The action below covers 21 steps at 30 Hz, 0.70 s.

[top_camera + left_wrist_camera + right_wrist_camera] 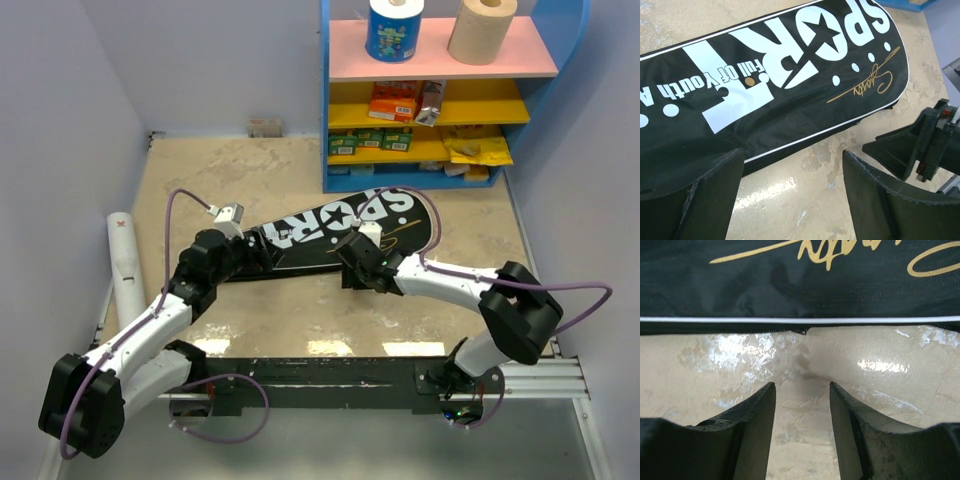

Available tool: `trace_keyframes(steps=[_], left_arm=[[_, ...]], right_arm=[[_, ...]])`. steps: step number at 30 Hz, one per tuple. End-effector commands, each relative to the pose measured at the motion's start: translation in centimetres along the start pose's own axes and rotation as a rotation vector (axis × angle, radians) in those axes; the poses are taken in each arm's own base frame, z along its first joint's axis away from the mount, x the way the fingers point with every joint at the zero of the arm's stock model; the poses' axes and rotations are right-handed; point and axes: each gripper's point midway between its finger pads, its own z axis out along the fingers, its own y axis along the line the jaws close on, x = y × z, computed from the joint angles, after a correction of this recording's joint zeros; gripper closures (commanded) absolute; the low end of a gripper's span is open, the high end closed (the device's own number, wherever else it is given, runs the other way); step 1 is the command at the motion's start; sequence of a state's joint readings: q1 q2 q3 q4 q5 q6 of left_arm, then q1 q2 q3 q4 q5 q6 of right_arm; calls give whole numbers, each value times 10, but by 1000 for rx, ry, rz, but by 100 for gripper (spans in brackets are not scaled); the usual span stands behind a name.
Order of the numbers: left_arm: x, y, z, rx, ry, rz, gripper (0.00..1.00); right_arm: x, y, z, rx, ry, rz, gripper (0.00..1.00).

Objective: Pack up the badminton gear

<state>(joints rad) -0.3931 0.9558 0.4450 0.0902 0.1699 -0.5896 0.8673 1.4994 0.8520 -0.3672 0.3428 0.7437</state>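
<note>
I go on moving my right gripper toward the cover's zipped edge (785, 328) and close it on the small black tab (803, 331), because the tab is lined up with that gripper's open fingers.
The black racket-shaped cover (340, 232) lettered "SPORT" lies flat across the middle of the table. It fills the top of the left wrist view (765, 75) and the top of the right wrist view (800, 285). My left gripper (262, 262) is open and empty just at the cover's near edge, by its narrow end (792, 155). My right gripper (350, 268) is open and empty, its fingertips a little short of the cover's zipped near edge (802, 385). The long white tube (126, 265) lies at the table's left edge. Rackets and shuttlecocks are not visible.
A blue shelf unit (450, 90) stands at the back right with two paper rolls (395, 28) on top and orange and yellow packets (395, 100) on its lower shelves. Grey walls close in the left and right. A black rail (330, 378) runs along the near edge.
</note>
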Motion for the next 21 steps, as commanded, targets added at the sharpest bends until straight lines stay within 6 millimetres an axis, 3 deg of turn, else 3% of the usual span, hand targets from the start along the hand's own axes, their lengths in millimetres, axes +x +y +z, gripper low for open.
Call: trace_keyframes(steps=[1,11,21], left_arm=[[-2,-5,1,39,-18,23,17],[-2,-7,1,46,-20,26,17],[-1,-5,1,41,-18,26,17]], right_arm=[[-13,2,15,19,-61,63,50],[-16,2,39,46,-85,120,52],[-13,-17,53,148,-129,178,57]])
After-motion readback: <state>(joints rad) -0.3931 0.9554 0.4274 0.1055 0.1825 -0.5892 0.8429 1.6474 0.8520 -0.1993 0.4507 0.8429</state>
